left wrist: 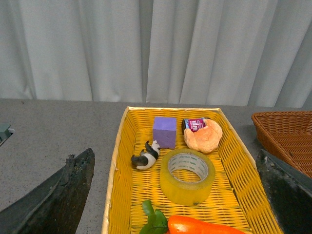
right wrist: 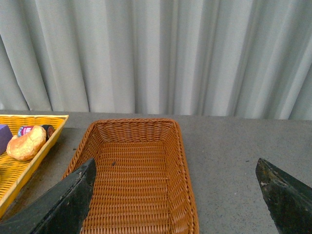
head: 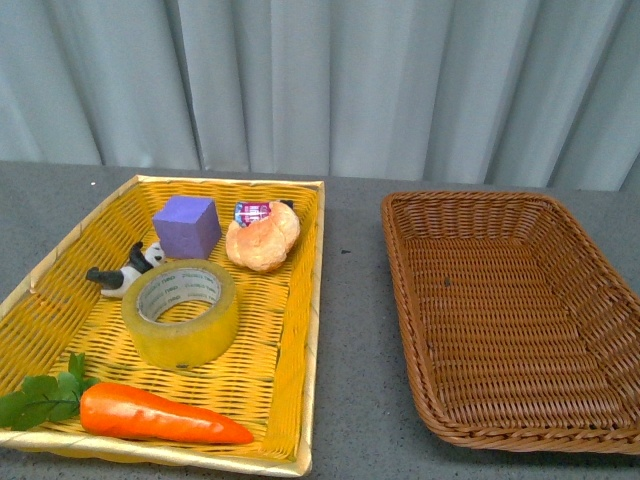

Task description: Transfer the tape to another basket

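Observation:
The tape [left wrist: 187,192] will tip from its gripped side and keep its round shape when the robot lifts and carries it, because the wide ring of tape has an open core [left wrist: 186,173].
The tape [head: 182,312], a wide yellowish translucent roll with a white printed core, lies flat in the middle of the yellow tray-basket [head: 295,330] on the left. It also shows in the left wrist view [left wrist: 187,176]. The brown wicker basket [head: 500,215] stands on the right, with nothing in it, and shows in the right wrist view [right wrist: 134,127]. My left gripper [left wrist: 175,195] is open, hanging above and short of the tape. My right gripper [right wrist: 175,195] is open above the brown basket's near right rim. Neither arm shows in the front view.
In the yellow tray with the tape lie a purple cube [head: 187,226], a panda figure [head: 126,270], a bread roll [head: 263,240], a small printed packet [head: 252,211] and an orange carrot with green leaves [head: 160,415]. Grey tabletop [head: 350,330] runs between the baskets; a curtain hangs behind.

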{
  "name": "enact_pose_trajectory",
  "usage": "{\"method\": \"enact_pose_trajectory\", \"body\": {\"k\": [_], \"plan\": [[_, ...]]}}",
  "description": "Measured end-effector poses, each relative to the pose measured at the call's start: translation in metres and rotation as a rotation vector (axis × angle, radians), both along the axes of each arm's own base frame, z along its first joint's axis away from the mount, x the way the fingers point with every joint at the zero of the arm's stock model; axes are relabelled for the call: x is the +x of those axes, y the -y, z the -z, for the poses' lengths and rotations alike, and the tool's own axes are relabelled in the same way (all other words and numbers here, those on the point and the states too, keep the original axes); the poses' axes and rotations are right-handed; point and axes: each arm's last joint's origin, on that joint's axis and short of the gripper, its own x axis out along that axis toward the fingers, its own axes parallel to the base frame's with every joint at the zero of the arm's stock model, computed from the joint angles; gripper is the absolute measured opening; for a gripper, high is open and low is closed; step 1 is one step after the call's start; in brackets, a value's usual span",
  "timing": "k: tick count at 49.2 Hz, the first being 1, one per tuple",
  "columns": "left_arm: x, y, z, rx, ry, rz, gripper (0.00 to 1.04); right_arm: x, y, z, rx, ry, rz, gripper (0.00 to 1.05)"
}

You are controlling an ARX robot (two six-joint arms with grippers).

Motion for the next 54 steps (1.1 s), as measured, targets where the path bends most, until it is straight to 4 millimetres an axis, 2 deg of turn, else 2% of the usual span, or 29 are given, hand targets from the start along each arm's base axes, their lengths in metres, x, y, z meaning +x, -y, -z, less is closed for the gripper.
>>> {"method": "enact_pose_trajectory", "body": {"k": [54], "plan": [[0.0000,0.0000,0.0000,0.000,0.000,0.000,0.98,0.0000,0.0000,0.0000,0.000,0.000,0.000,0.96]]}}
